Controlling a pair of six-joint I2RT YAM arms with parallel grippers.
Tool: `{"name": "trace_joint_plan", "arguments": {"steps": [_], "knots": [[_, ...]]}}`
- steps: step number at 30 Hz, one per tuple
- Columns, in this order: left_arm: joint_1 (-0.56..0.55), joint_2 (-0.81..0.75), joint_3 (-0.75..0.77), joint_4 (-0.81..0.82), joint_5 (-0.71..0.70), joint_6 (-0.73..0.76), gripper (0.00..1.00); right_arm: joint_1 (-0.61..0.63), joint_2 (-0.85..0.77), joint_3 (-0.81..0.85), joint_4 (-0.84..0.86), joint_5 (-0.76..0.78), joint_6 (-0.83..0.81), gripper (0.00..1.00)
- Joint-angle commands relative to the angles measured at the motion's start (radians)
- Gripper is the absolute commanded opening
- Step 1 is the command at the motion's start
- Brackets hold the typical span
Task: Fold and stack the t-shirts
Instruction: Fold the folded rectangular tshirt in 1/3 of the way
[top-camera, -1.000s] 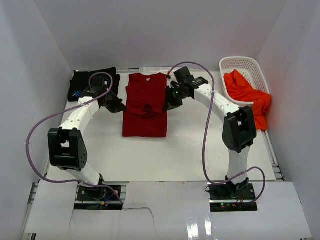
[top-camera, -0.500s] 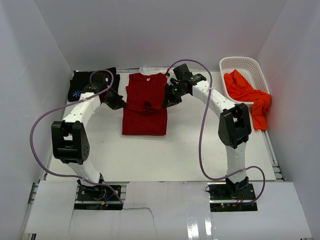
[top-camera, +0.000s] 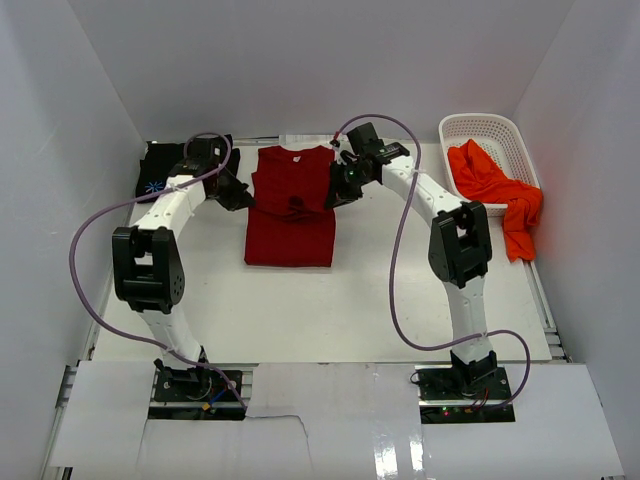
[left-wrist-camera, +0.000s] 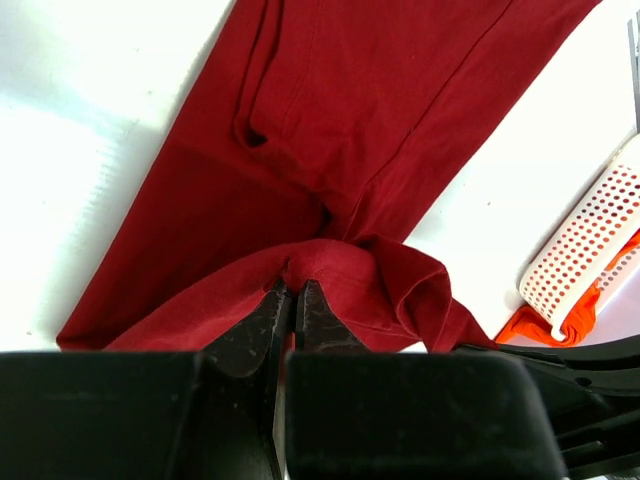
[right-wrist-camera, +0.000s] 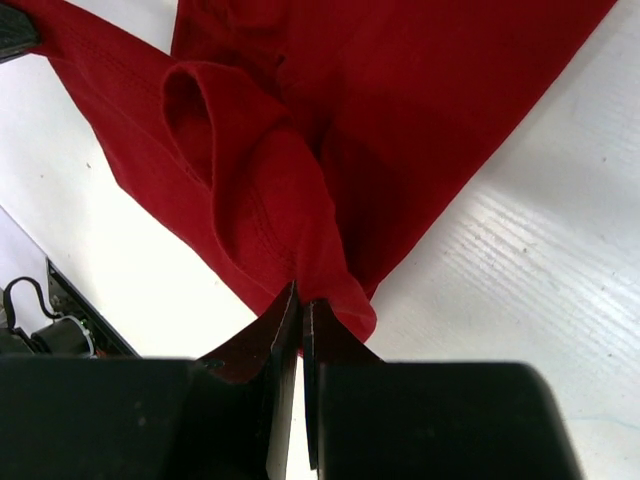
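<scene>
The dark red t-shirt's fold (top-camera: 296, 212) runs level across to the robot's right gripper, so the left gripper carries on going toward the t-shirt's collar (top-camera: 296, 156) and lets go once the dark red t-shirt lies straight.
The dark red t-shirt (top-camera: 290, 215) lies flat at the table's middle back, sleeves folded inward. My left gripper (top-camera: 240, 198) is shut on its left edge, pinching a fold of red cloth (left-wrist-camera: 330, 265). My right gripper (top-camera: 336, 194) is shut on its right edge, pinching another fold (right-wrist-camera: 310, 270). The black t-shirt (top-camera: 158, 170) with a small blue print lies folded at the back left, beside my left arm. The orange-red t-shirt (top-camera: 495, 190) hangs half out of the white basket (top-camera: 478, 128).
The basket stands at the back right corner, its slotted wall also in the left wrist view (left-wrist-camera: 585, 250). White walls close in the table on three sides. Purple cables loop from both arms.
Both grippers have moved toward the back of the table, dragging the shirt's pinched side edges with them. The arms now reach further out.
</scene>
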Motion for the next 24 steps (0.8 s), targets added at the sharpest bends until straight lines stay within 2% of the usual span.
{"name": "trace_joint_plan", "arguments": {"steps": [1, 24], "knots": [[0.009, 0.004, 0.063, 0.019, -0.015, 0.022, 0.00, -0.013, 0.024, 0.078, 0.003, -0.030, -0.022, 0.08], [0.009, 0.163, 0.174, 0.052, -0.011, 0.037, 0.00, -0.058, 0.139, 0.138, 0.095, -0.094, -0.004, 0.08]]}}
